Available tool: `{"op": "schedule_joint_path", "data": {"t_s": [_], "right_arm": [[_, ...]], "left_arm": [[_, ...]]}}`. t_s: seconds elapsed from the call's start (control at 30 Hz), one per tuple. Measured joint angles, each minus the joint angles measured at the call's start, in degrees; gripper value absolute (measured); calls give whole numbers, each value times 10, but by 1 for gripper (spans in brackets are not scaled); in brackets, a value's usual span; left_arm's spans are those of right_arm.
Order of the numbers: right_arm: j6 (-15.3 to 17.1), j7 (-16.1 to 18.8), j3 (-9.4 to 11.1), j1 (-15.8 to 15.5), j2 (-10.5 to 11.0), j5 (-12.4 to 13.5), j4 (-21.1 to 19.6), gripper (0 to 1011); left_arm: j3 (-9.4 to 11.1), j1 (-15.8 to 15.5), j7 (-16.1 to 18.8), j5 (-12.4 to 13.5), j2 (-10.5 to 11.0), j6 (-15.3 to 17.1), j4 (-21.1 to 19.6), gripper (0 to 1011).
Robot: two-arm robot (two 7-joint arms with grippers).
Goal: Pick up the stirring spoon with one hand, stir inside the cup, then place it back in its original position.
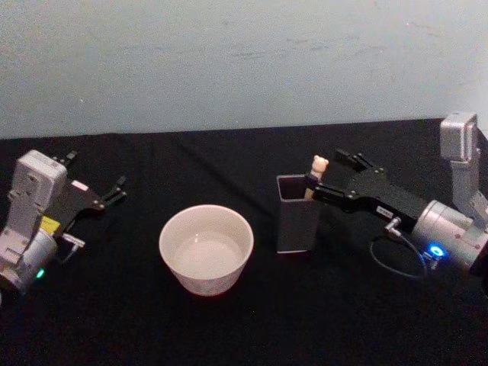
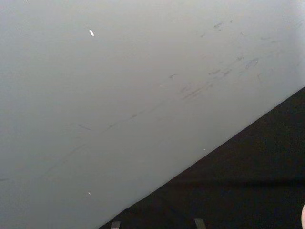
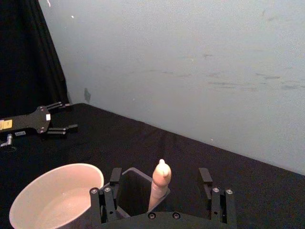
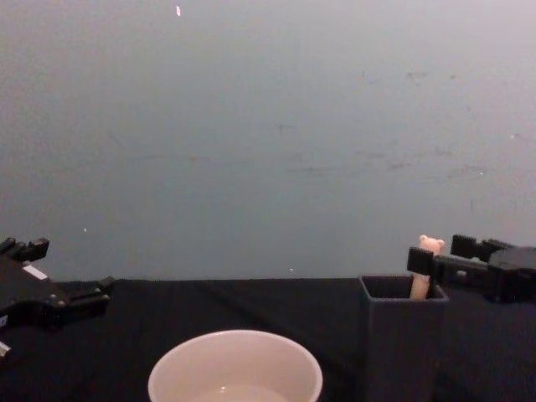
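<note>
A wide gap (image 4: 389, 289) shows next to the spoon's handle in the holder's opening. The stirring spoon (image 4: 420, 287) will slide up freely and leave the holder standing when I lift.
The stirring spoon (image 1: 318, 169) stands in the dark grey square holder (image 1: 296, 217), its bear-topped peach handle (image 3: 160, 183) sticking up above the rim. My right gripper (image 1: 327, 177) is open, with one finger on each side of the handle and neither touching it; the chest view shows this gripper (image 4: 445, 254) level with the bear head (image 4: 430, 245). The cream cup (image 1: 206, 248) sits left of the holder with a little clear liquid inside. My left gripper (image 1: 94, 174) rests open at the far left, away from both.
The black tablecloth (image 1: 137, 320) covers the whole work surface, and a pale wall (image 1: 244, 61) rises behind it. A blue cable (image 1: 396, 263) loops beside the right wrist. The cup and holder (image 4: 402, 335) stand about a hand's width apart.
</note>
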Motion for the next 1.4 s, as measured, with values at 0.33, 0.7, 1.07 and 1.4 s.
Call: {"op": "schedule_joint_path", "data": {"t_s": [0.33,0.7,1.07,1.4], "right_arm": [[3,18,-11,29,-18,-10,36,1002],[8,25,-15,37,-24,-12,46,1002],[8,25,-15,37,-24,-12,46,1002],[8,24,-14,37,-23,-12,45,775]], "left_arm": [[0,0,0,0,0,0,0,1001],[0,0,0,0,0,0,0,1001],[0,0,0,0,0,0,0,1001],[0,0,0,0,0,0,0,1001]]}}
